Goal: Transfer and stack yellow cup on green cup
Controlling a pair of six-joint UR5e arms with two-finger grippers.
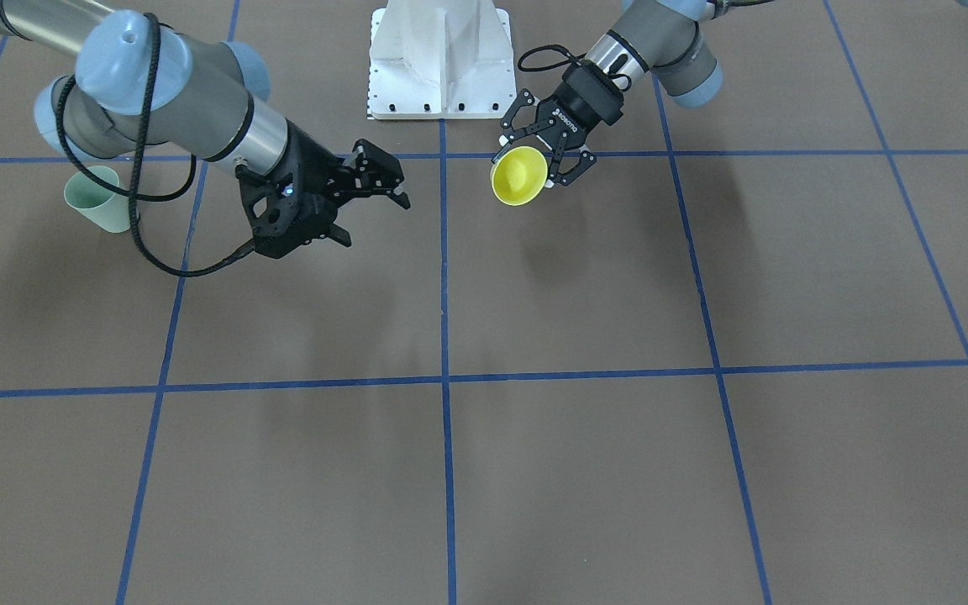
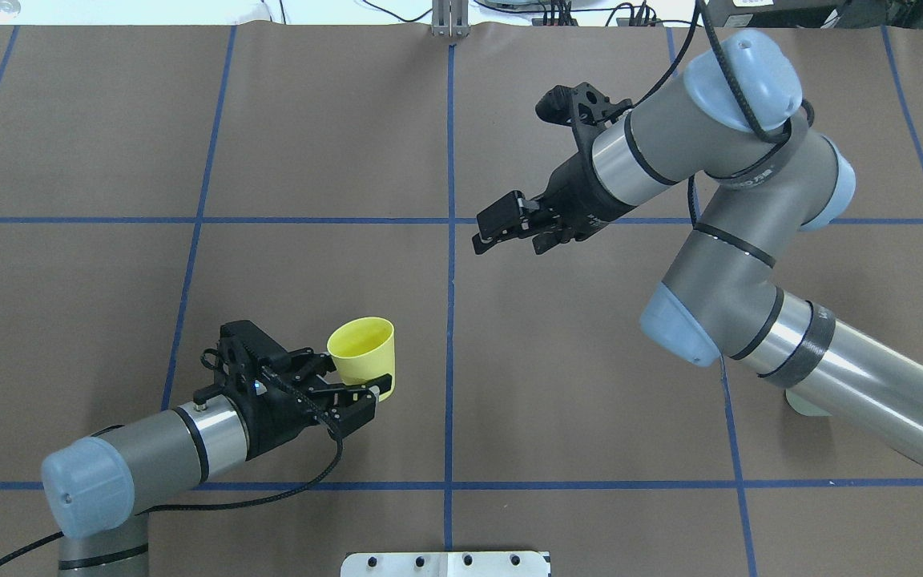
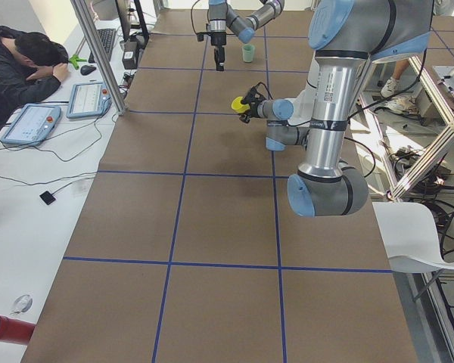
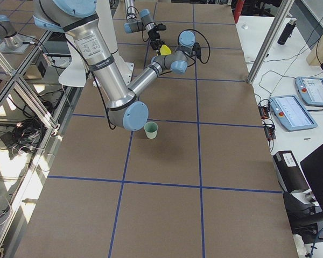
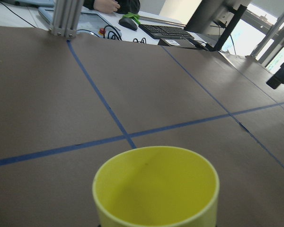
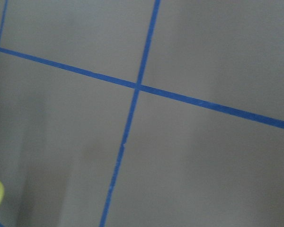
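Note:
Next, I take the yellow cup [image 1: 495,173] by its rim near the centre line with my right gripper before stacking, because the green cup [image 1: 93,205] is far from my left gripper.
My left gripper [image 2: 359,375] is shut on the yellow cup [image 2: 361,349], gripping its side wall and holding it above the table with its mouth open upward. In the front-facing view the same yellow cup [image 1: 519,175] sits in the left gripper [image 1: 534,172], just right of the centre line. It fills the bottom of the left wrist view as a yellow cup [image 5: 156,189]. My right gripper [image 1: 375,220] is open and empty, hovering across the centre line from the cup. The green cup [image 1: 97,197] stands upright on the table under the right arm; overhead only a sliver of the green cup [image 2: 802,403] shows.
The white robot base plate [image 1: 442,59] sits at the table's robot side. Blue tape lines [image 1: 444,378] divide the brown table. A person [image 3: 23,64] leans on a side desk with pendants and a keyboard, behind an aluminium post [image 3: 98,53].

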